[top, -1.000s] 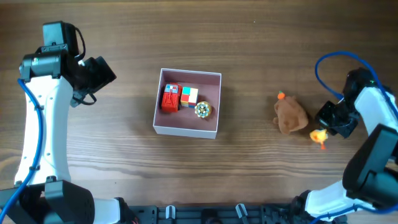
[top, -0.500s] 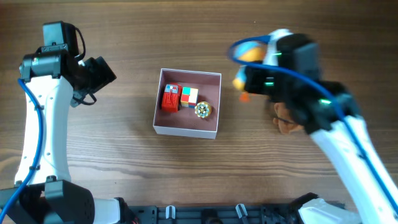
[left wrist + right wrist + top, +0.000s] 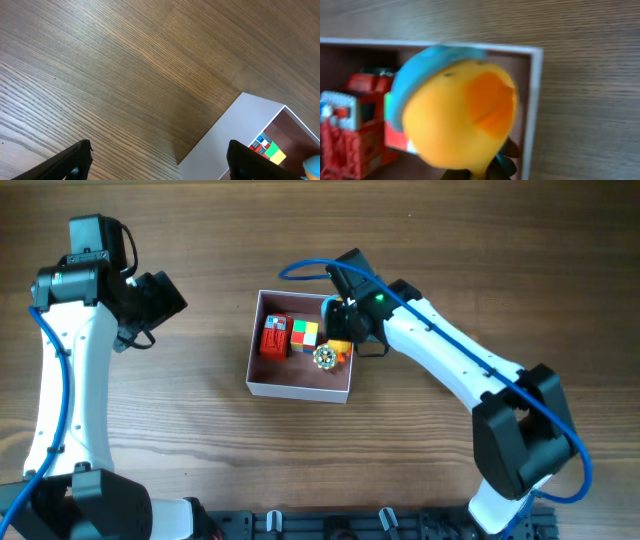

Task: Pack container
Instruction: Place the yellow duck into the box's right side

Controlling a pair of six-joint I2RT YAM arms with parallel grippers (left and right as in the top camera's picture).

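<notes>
The yellow duck (image 3: 341, 346) is within the container's sides, next to the colour cube. My right gripper should keep going into the container's free corner (image 3: 514, 66) and let go of the duck there.
The container (image 3: 297, 389) is a square white-walled box with a pink inside at mid-table. It holds a red toy (image 3: 274, 338), a colour cube (image 3: 304, 333) and a round studded toy (image 3: 325, 357). My right gripper (image 3: 343, 330) is shut on a yellow duck with a blue cap (image 3: 340, 348) over the container's right side. In the right wrist view the duck (image 3: 451, 122) fills the middle, above the box's wall (image 3: 535, 100) and the red toy (image 3: 350, 125). My left gripper (image 3: 165, 295) is open and empty left of the container, whose wall shows in its view (image 3: 235, 132).
The right arm (image 3: 450, 360) stretches across the table's right half and covers what lies beneath it. Bare wood lies between the left gripper (image 3: 162, 165) and the container.
My right arm swung from the table's far right to the container, carrying the duck over the box's right side. The brown plush toy is now hidden. The left arm has not moved.
</notes>
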